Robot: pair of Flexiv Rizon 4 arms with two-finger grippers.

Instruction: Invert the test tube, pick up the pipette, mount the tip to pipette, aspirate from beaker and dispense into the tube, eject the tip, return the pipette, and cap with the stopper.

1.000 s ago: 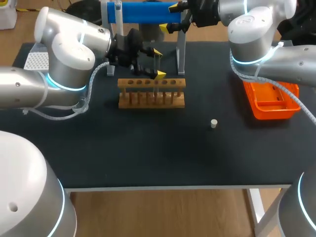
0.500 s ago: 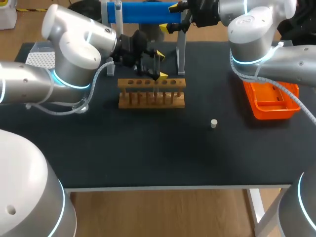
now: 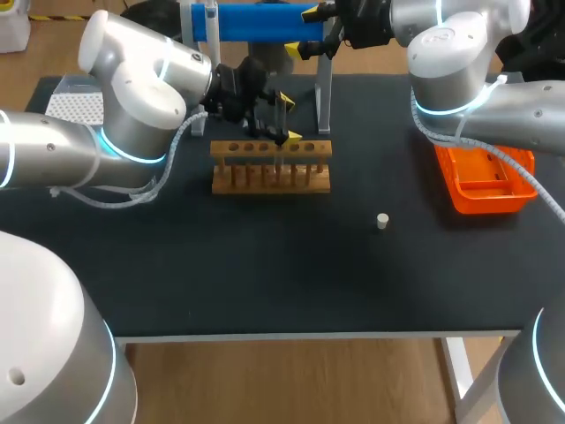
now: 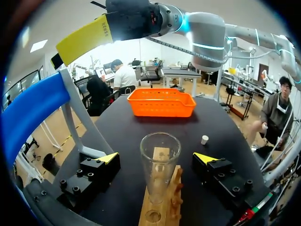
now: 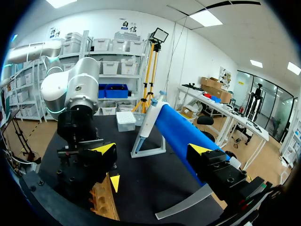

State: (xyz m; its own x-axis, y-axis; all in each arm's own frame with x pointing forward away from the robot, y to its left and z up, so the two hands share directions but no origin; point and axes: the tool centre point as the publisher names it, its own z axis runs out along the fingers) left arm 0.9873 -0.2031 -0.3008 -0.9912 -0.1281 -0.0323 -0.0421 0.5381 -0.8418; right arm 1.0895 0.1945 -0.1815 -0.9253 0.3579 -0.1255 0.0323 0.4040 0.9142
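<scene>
The small white stopper gets narrower from a wide top, so it will go partway in and stay above the test tube's rim when the robot pushes.
A clear glass test tube stands upright in the wooden rack, between the fingers of my left gripper. That gripper is open, its yellow-tipped fingers apart from the glass on both sides. The pipette stand's blue crossbar lies at the table's back. My right gripper sits at its right end, open, with the blue crossbar below its fingers. A small white stopper lies on the black table, right of the rack.
An orange tray sits at the right edge under my right arm. A white perforated tip box is at the far left behind my left arm. The pipette stand's legs rise just behind the rack.
My left arm has swung a little to the right and its gripper has settled slightly lower around the tube. The right arm and the pipette have not moved.
</scene>
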